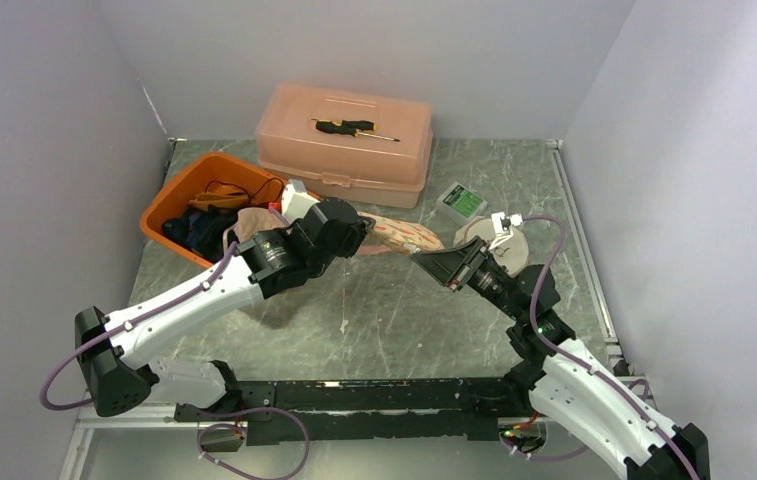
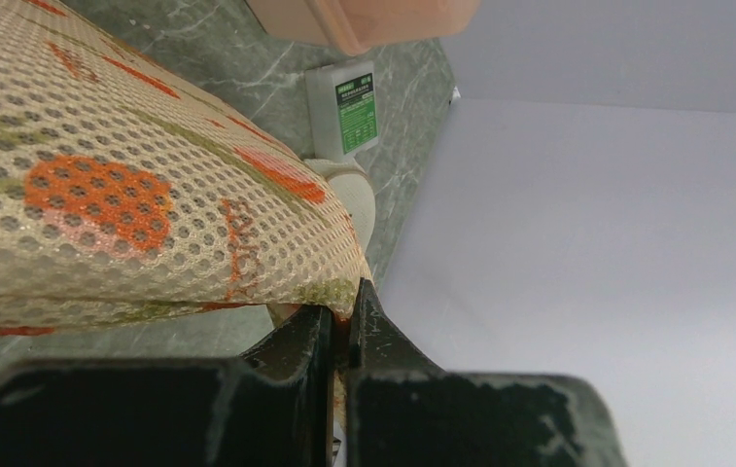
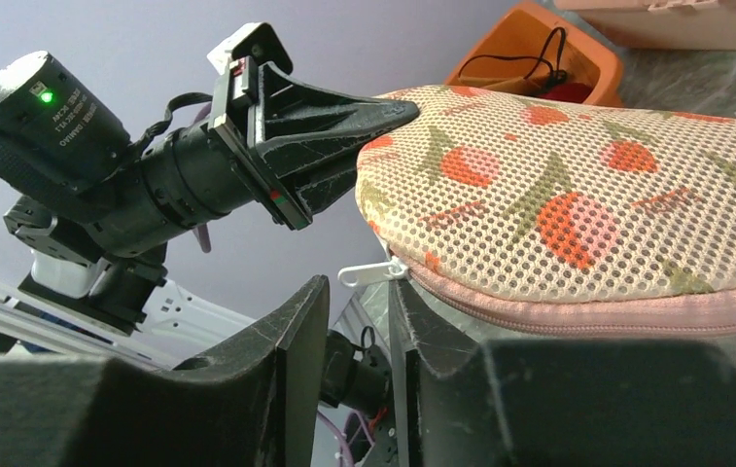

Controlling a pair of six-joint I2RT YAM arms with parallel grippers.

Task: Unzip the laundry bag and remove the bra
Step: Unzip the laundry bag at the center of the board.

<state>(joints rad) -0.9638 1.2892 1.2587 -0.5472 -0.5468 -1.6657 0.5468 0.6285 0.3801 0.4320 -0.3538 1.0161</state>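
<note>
The white zipper pull is lying crosswise above the right gripper's narrow gap (image 3: 359,336), so the robot's right gripper needs to open wider and line up with the zipper pull (image 3: 371,273) before it closes.
The laundry bag (image 1: 401,235) is a cream mesh pouch printed with red strawberries, lifted off the table mid-scene. My left gripper (image 1: 359,238) is shut on its left edge, and the mesh (image 2: 130,195) is pinched between the black fingers (image 2: 315,336). In the right wrist view the bag (image 3: 587,185) shows a closed pink zipper (image 3: 597,313) along its lower edge. The white zipper pull (image 3: 364,274) sticks out just above the gap of my right gripper (image 3: 356,304), whose jaws stand apart with nothing between them. The bra is hidden.
An orange bin (image 1: 176,190) of dark clothes sits at the back left. A pink toolbox (image 1: 346,145) with a screwdriver (image 1: 354,127) on its lid stands behind. A small green-and-white box (image 1: 462,201) and a pale rounded object (image 1: 509,250) lie near the right gripper.
</note>
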